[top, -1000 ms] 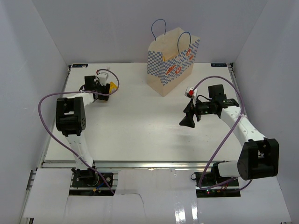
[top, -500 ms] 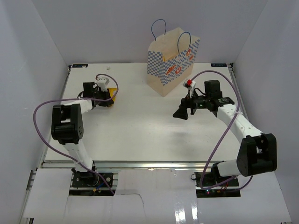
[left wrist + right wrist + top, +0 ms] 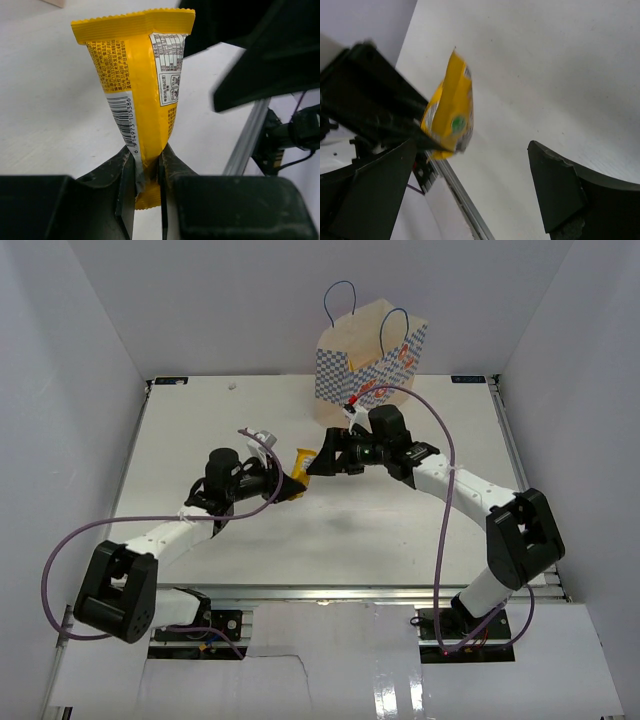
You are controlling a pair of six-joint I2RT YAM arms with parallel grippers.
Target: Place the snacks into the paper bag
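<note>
Next, my right gripper grabs the yellow bar's loose end before it puts the bar into the paper bag, because the bag stands closer to my right gripper than to my left gripper.
My left gripper is shut on the lower end of a slim yellow wrapped bar and holds it above the table's middle. In the left wrist view the bar stands up from between the jaws of the left gripper. My right gripper is open, its tips close beside the bar. In the right wrist view the bar hangs ahead between the wide-spread jaws of the right gripper. The paper bag stands upright at the far middle. Another yellow packet shows inside the paper bag.
White walls enclose the table on three sides. Purple cables loop beside both arms. The right gripper's dark fingers fill the upper right of the left wrist view. A metal rail runs along the near edge.
My left arm has swung from the far left to the table's middle, carrying the yellow bar. My right arm has moved left from the right side until its open jaws meet the bar.
</note>
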